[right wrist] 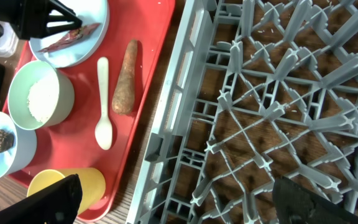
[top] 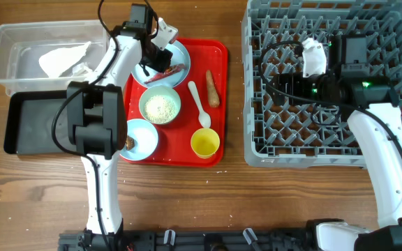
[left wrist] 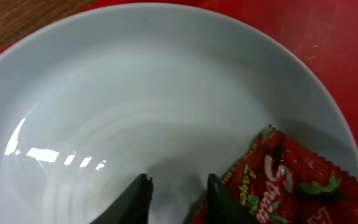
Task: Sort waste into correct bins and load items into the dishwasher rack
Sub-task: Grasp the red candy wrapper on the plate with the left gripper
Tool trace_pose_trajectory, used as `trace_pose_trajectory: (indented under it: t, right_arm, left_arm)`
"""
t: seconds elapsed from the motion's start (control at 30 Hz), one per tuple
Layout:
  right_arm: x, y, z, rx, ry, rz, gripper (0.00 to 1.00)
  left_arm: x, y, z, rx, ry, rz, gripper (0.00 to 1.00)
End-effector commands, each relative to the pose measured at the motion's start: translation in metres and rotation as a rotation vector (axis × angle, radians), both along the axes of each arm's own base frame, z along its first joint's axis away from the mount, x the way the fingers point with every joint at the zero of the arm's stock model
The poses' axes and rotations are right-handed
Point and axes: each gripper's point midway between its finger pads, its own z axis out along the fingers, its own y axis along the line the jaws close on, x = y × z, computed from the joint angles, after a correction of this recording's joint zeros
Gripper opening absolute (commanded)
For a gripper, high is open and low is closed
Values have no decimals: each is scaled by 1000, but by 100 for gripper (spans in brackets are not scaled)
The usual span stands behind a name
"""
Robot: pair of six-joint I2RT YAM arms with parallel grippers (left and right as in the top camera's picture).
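The snack wrapper's edge [left wrist: 236, 169] sits outside my left gripper's fingers, so next I spread them wider and close them around the wrapper [top: 165, 74] before going to the clear tub.
My left gripper [top: 158, 61] [left wrist: 178, 186] is open low over the pale blue plate [top: 179, 50] [left wrist: 135, 93], its right finger at the edge of the red-and-white snack wrapper [top: 170, 72] [left wrist: 291, 186]. Nothing is between the fingers. My right gripper [top: 267, 80] [right wrist: 176, 186] is wide open and empty over the left side of the grey dishwasher rack [top: 306, 150] [right wrist: 260, 93]. On the red tray [top: 217, 52] lie the carrot stick [top: 212, 88], white spoon [top: 199, 104], green bowl [top: 143, 104] of rice [top: 160, 108], light blue bowl [top: 144, 132] with a brown lump [top: 129, 142], and yellow cup [top: 205, 143].
The clear tub [top: 5, 56] at the far left holds crumpled white paper [top: 61, 59]. The black tray [top: 37, 122] lies just in front of it. The left arm's body hangs over the gap between the black tray and the red tray.
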Motion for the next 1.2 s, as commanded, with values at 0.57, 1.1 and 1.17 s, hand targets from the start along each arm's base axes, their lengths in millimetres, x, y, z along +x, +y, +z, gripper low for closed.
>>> trace_pose_trajectory:
  t: [0.57, 1.1, 1.17]
  right_arm:
    - [2, -2, 7, -6, -17, -14, 100]
    - [3, -2, 7, -7, -18, -14, 100]
    - [3, -2, 7, -7, -18, -14, 100]
  left_arm:
    - [-36, 4, 23, 63, 59, -192, 85]
    - [-36, 4, -36, 68, 123, -193, 75]
    - [-35, 4, -41, 68, 124, -193, 64]
